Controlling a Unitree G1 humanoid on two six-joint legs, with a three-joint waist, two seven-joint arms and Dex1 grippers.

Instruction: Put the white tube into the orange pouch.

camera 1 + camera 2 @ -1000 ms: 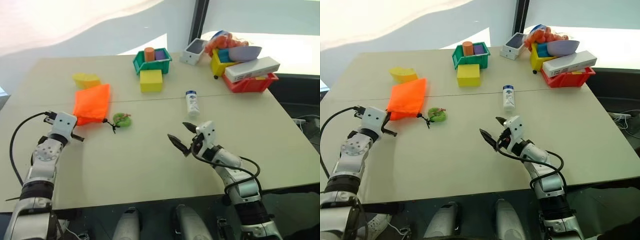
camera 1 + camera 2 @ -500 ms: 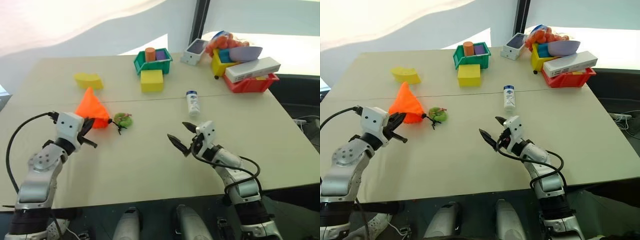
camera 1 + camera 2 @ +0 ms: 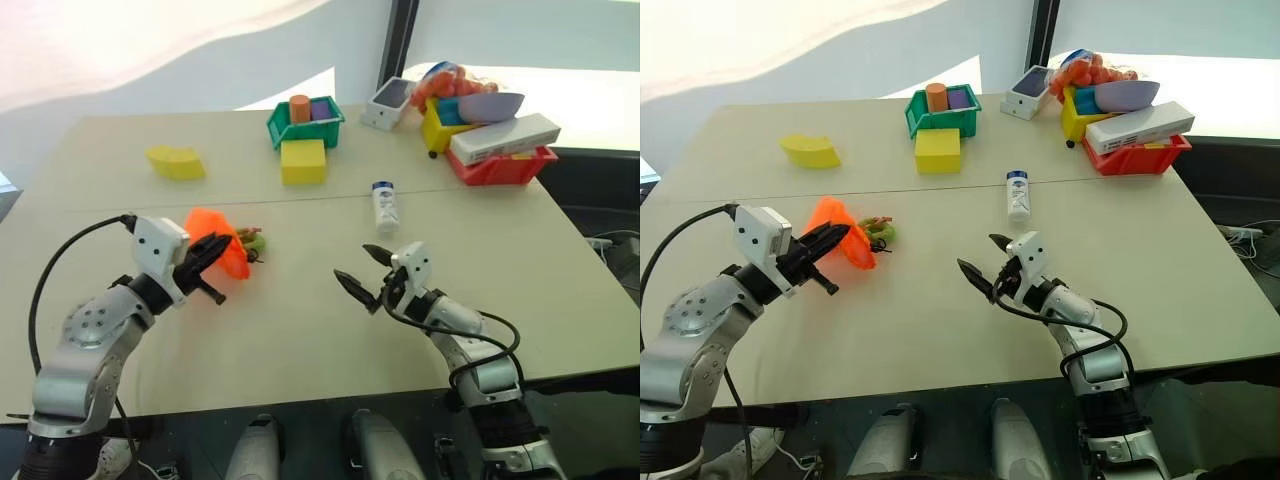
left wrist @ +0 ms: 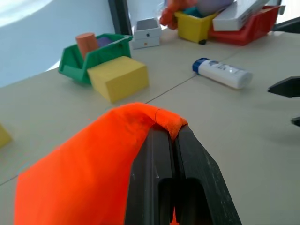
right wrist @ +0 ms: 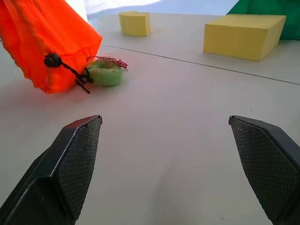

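Observation:
The black drawstring (image 5: 70, 69) goes through a toggle (image 5: 53, 60) to the green toy. The drawstring will slide out and get longer when I pull the green toy.
My left gripper (image 3: 213, 260) is shut on an edge of the orange pouch (image 3: 222, 248), which hangs from it bunched up, its lower end near the table. The pinched fabric shows over the black fingers (image 4: 161, 154) in the left wrist view. The pouch's black drawstring and a round green toy (image 5: 104, 74) rest on the table beside it. The white tube (image 3: 384, 207) with its blue cap lies flat near the table's middle, beyond my right gripper (image 3: 364, 269). That gripper stands open and empty, pointing toward the pouch (image 5: 44, 42).
A yellow block (image 3: 302, 160) and a green bin (image 3: 304, 120) sit behind the tube. A yellow wedge (image 3: 176, 162) lies at the far left. Red and yellow bins (image 3: 497, 160) with a long white box and a small white box (image 3: 388, 102) crowd the far right corner.
My left gripper has lifted the orange pouch off the table and carried it right, toward the middle; the pouch went from flat to bunched and hanging. The right gripper stayed still.

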